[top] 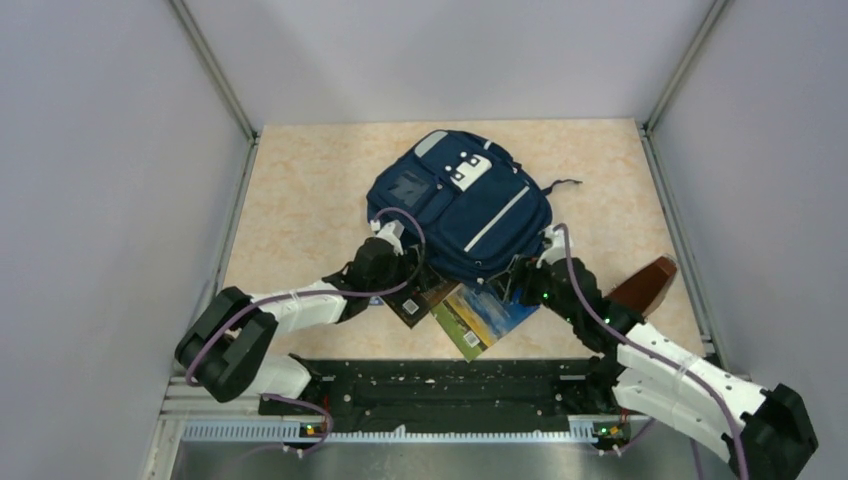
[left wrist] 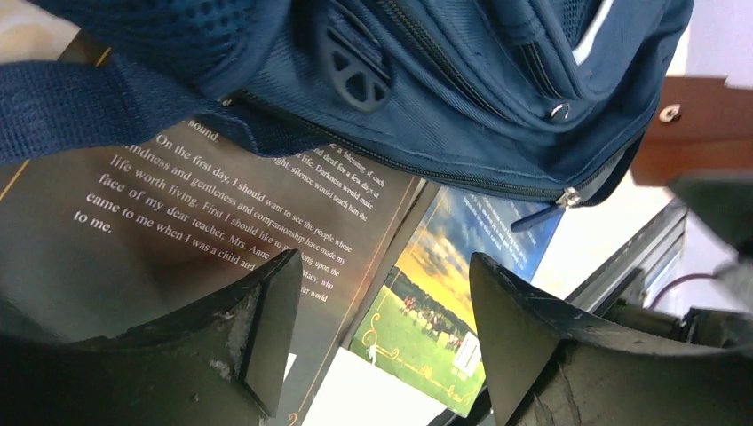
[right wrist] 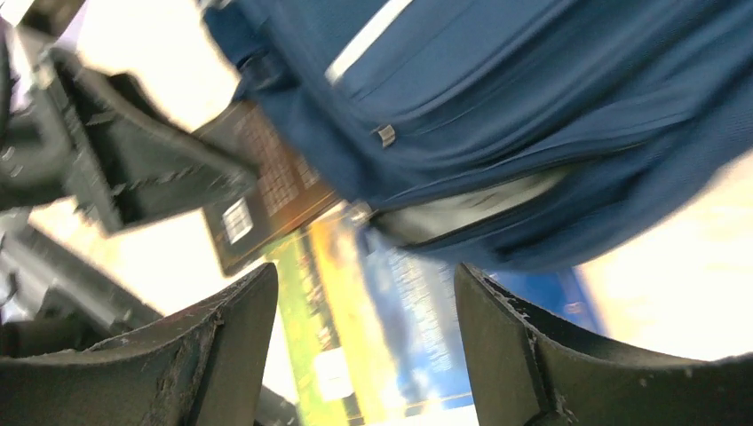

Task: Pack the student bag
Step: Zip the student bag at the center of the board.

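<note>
The student bag lies crooked over the books (top: 464,281), so the robot's left gripper should grab the bag's near edge (left wrist: 348,144) by the buckle and straighten the bag before packing.
The student bag (top: 460,205) is a large navy backpack lying on the table, its near edge resting over two books. A dark brown book (top: 415,300) with white text pokes out on the left, and a book with blue sky and a green field (top: 485,315) on the right. My left gripper (top: 408,268) hangs open at the bag's near left corner, above the dark book (left wrist: 222,204), with nothing between its fingers (left wrist: 266,328). My right gripper (top: 520,278) is open at the near right corner, over the colourful book (right wrist: 391,328). The bag's zipper edge (left wrist: 462,169) fills the top of both wrist views.
A reddish-brown object (top: 648,285) lies to the right of the bag, close to the right arm. The black rail (top: 450,385) holding the arm bases runs along the near edge. Grey walls and metal posts enclose the table on three sides.
</note>
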Robot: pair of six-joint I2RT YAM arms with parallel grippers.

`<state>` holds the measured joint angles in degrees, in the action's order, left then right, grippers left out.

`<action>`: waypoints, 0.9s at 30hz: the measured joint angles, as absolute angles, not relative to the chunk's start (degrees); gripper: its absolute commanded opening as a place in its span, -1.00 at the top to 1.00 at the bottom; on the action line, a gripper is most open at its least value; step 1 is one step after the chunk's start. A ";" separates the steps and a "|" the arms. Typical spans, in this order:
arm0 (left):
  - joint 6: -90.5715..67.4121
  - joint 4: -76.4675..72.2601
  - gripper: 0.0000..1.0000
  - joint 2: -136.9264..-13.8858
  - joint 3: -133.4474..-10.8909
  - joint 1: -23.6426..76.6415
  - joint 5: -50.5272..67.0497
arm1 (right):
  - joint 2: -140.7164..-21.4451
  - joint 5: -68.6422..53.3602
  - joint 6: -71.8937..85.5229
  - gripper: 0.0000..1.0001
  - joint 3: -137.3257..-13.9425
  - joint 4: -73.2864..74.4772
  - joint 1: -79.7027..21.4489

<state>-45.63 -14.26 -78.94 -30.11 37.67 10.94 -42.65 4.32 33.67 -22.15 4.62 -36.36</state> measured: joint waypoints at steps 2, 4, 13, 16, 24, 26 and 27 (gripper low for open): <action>-48.14 -16.51 -0.49 -78.94 -28.62 37.45 10.44 | -43.35 6.02 35.73 -0.39 -22.13 3.97 -42.44; -50.72 -19.20 -0.49 -79.20 -28.18 37.43 9.91 | -45.54 9.37 38.70 -0.38 -21.85 1.78 -48.29; -58.02 -31.75 -0.57 -82.78 -26.79 36.51 7.99 | -59.16 16.71 47.16 -0.24 -20.93 -7.07 -51.99; -59.33 -34.41 -0.57 -85.49 -26.79 36.34 7.79 | -62.76 17.54 48.12 -0.14 -20.93 -9.54 -52.01; -61.47 -41.93 -0.50 -92.58 -26.76 35.53 8.58 | -70.39 19.73 50.46 -0.08 -21.23 -13.82 -52.01; -61.36 -42.72 -0.30 -93.19 -26.87 35.53 8.64 | -72.55 19.90 50.59 -0.05 -21.96 -14.24 -52.01; -61.28 -42.87 -0.23 -93.49 -26.94 35.53 8.58 | -73.54 19.97 50.59 -0.02 -22.46 -14.37 -52.03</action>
<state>-61.28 -42.87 -93.49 -26.94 35.53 8.58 -73.54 19.97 50.59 -22.46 -14.37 -52.03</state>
